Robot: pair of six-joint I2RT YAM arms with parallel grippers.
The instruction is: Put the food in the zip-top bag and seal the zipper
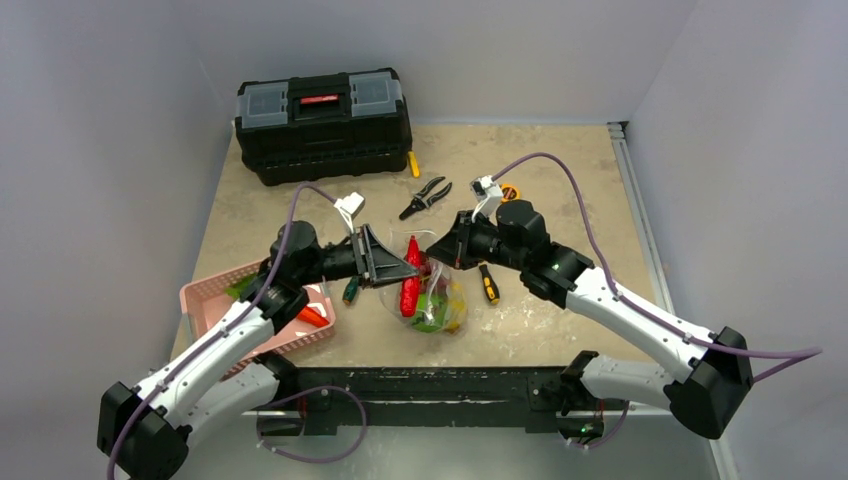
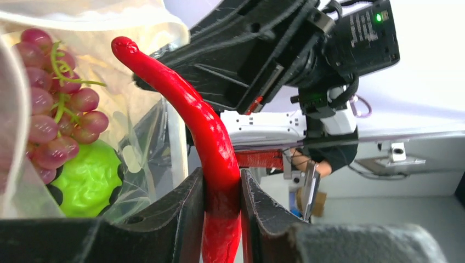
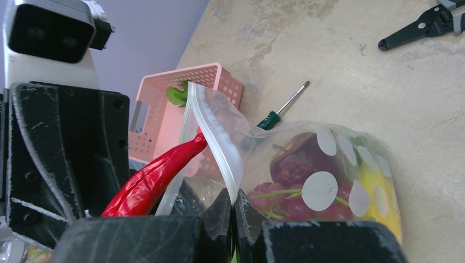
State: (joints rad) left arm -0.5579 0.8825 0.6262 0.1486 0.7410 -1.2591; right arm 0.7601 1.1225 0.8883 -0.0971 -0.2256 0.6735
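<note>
I should keep moving the chili in with my left gripper until it hangs over the grapes [image 2: 59, 101], and then let go, because the bag's opening is wide open below the red chili's tip [image 2: 125, 46].
The clear dotted zip-top bag [image 1: 440, 305] stands at the table's middle, holding purple grapes [image 2: 52, 123], a green pepper [image 2: 90, 181] and yellow food [image 3: 381, 189]. My left gripper [image 2: 222, 189] is shut on the red chili [image 2: 203, 126] and holds it at the bag's mouth [image 1: 411, 280]. My right gripper [image 3: 234, 203] is shut on the whitish zipper strip [image 3: 219, 137] and holds the mouth edge up; in the top view it [image 1: 445, 250] sits right of the bag. The chili [image 3: 151, 178] lies partly inside the mouth. An orange carrot [image 1: 312, 316] and green food [image 1: 240, 288] lie in the pink basket.
The pink basket [image 1: 205, 300] stands left under my left arm. A green-handled screwdriver [image 1: 351, 289] and a yellow-handled one [image 1: 489, 285] lie beside the bag. Pliers [image 1: 425, 195] and a black toolbox [image 1: 323, 125] are at the back.
</note>
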